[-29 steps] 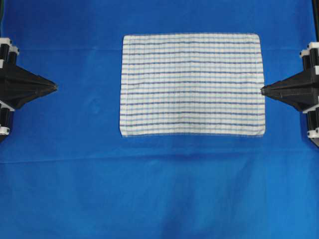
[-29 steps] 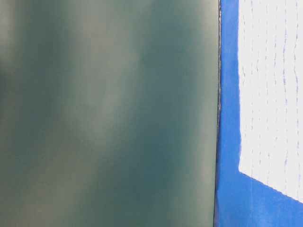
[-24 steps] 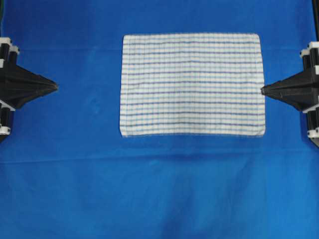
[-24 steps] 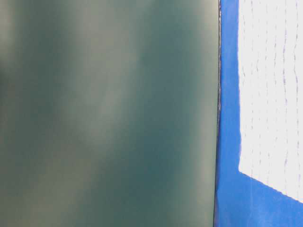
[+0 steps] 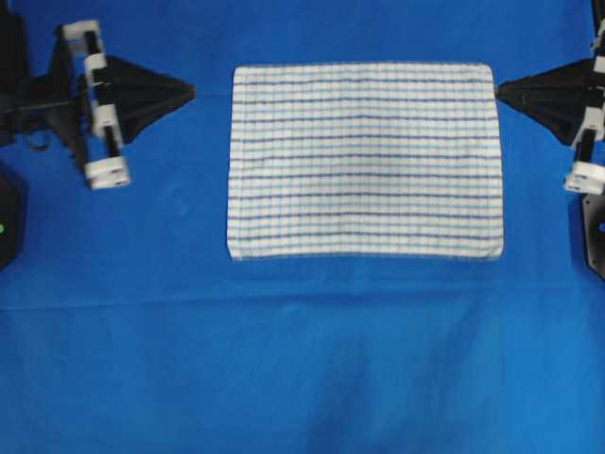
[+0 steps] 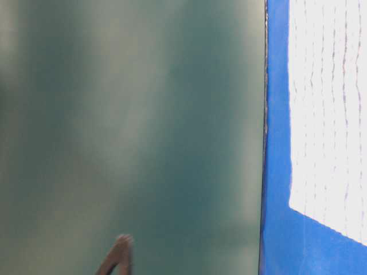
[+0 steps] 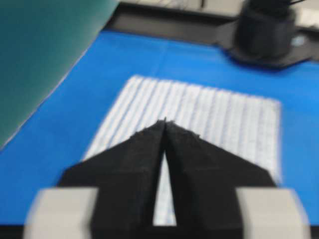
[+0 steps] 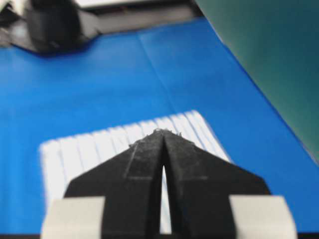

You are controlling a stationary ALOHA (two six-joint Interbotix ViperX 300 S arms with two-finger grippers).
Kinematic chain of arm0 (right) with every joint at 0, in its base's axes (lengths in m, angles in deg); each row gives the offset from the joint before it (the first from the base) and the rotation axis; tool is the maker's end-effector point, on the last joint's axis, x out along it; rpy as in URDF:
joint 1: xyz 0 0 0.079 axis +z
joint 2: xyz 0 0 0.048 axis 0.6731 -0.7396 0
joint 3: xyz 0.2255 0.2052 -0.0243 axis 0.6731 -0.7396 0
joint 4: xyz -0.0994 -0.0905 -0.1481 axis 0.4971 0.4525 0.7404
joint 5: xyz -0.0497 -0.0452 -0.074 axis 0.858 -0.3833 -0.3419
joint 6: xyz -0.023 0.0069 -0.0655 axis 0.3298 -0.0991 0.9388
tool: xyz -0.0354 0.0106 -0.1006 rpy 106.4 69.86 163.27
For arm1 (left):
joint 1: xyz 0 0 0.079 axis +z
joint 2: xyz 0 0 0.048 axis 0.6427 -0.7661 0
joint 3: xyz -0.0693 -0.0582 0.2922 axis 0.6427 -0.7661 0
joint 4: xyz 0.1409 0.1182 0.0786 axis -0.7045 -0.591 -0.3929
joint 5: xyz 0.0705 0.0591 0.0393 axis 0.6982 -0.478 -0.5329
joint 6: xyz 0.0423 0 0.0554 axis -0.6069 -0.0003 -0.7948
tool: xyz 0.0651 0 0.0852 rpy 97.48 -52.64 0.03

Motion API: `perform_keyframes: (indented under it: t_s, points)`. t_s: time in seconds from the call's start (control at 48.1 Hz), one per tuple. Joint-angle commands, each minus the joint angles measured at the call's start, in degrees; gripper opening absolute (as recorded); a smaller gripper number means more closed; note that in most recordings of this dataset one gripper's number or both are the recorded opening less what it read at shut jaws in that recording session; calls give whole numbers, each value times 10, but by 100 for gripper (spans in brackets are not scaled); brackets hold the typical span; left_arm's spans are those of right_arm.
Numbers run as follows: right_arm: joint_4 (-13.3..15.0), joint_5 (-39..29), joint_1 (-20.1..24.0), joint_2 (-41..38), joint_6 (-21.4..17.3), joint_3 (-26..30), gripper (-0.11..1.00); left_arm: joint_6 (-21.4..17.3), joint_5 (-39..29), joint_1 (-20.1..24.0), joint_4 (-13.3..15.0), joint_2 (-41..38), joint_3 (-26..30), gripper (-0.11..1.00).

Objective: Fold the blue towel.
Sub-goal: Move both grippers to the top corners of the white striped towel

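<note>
I can see the white striped towel lying flat with its nearest top corner (image 5: 240, 75) clear in front of my left gripper, so I should open my fingers next and keep moving there until they are on both sides of the towel's corner.
The blue towel (image 5: 364, 160), white with thin blue check stripes, lies flat and unfolded on the plain blue table cloth (image 5: 302, 359). It also shows in the left wrist view (image 7: 224, 119), the right wrist view (image 8: 89, 149) and at the right of the table-level view (image 6: 327, 114). My left gripper (image 5: 192, 92) is shut and empty, its tips a short way left of the towel's far left corner. My right gripper (image 5: 498, 90) is shut and empty, with its tips at the towel's far right corner. Both wrist views show the tips meeting (image 7: 165, 121) (image 8: 162, 131).
A dark green wall (image 6: 132, 132) fills the left of the table-level view, where a blurred dark gripper tip (image 6: 117, 255) shows at the bottom. The arm bases (image 7: 266, 30) (image 8: 50, 25) stand at the cloth's far ends.
Both arms have swung toward the far side of the towel, from mid-height at its sides to its far corners. The left gripper also moved closer to the towel. The towel has not moved.
</note>
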Motion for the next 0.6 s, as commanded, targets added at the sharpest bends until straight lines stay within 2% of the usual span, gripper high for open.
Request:
perform_keyframes:
  t_s: [0.0,0.104,0.208,0.27,0.312,0.354,0.583]
  points:
    - [-3,-15,-45,-19,-4,6,0,1,6,25,1,-38,24,11]
    - [-4,-35,-105,-52,-12,0,4,3,11,51,4,-91,36,40]
    - [-3,-47,-156,-93,-16,-5,33,6,15,76,4,-156,55,72]
    - [-3,-47,-181,-126,-17,-9,51,7,12,85,4,-189,67,86]
    - [-2,-46,-192,-146,-17,-10,61,7,11,91,4,-209,75,90]
    - [-1,-46,-200,-166,-17,-13,64,7,11,96,4,-227,82,90]
    - [2,-6,-221,-294,-16,-18,61,5,11,130,4,-311,109,89]
